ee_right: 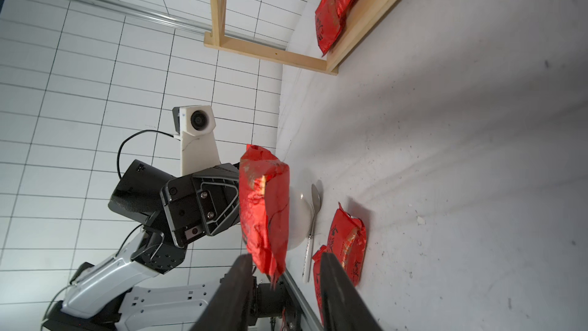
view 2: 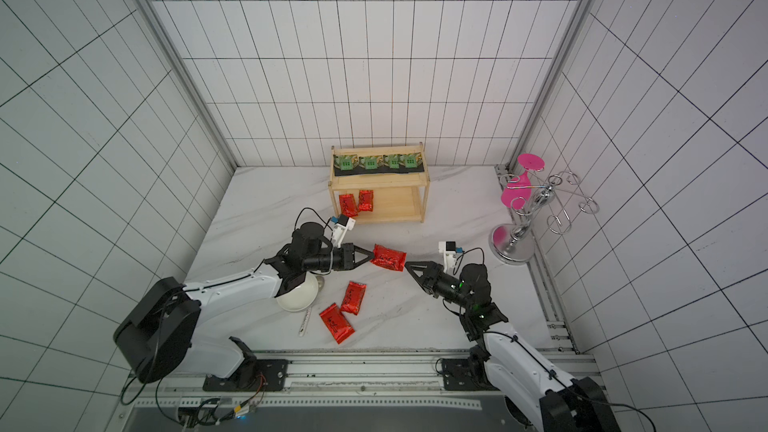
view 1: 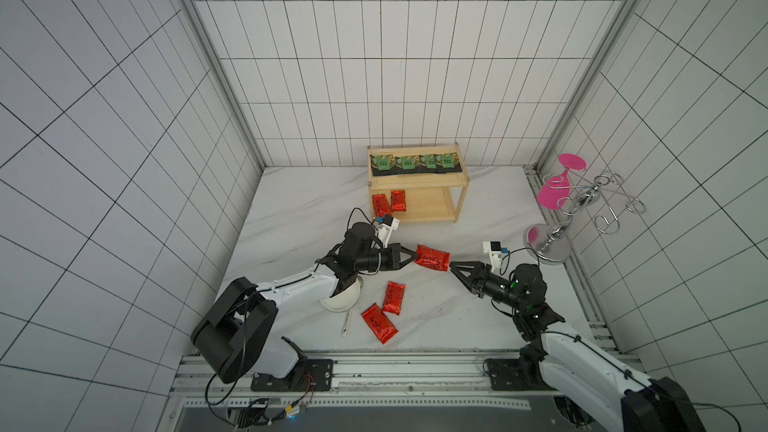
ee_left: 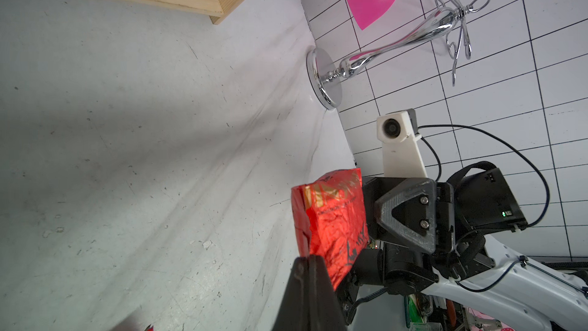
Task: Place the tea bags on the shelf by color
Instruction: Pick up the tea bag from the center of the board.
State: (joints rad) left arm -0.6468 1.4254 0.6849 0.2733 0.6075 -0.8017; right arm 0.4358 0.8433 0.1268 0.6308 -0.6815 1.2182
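Note:
The red tea bag is in my left gripper, but the lower board's empty space [view 1: 430,204] is nearer my right gripper, which should take the tea bag's loose end [view 1: 444,262].
A red foil tea bag [view 1: 433,258] [ee_right: 264,208] hangs above the middle of the table. My left gripper [view 1: 415,257] [ee_left: 310,257] is shut on its left end. My right gripper [view 1: 451,264] [ee_right: 284,257] is open, and the bag's other end sits loose between its fingers. The wooden shelf [view 1: 419,183] stands at the back. Several black and green tea bags [view 1: 415,163] lie in a row on its top board. Two red tea bags [view 1: 388,202] lie at the left of its lower board. Two more red bags [view 1: 393,297] [view 1: 378,323] lie on the table near the front.
A white bowl [view 1: 343,299] sits under my left arm, with a white-handled spoon [ee_right: 315,202] beside it. A chrome wire stand [view 1: 552,238] with a pink wine glass hanging upside down stands at the right edge. Tiled walls close in the table on three sides.

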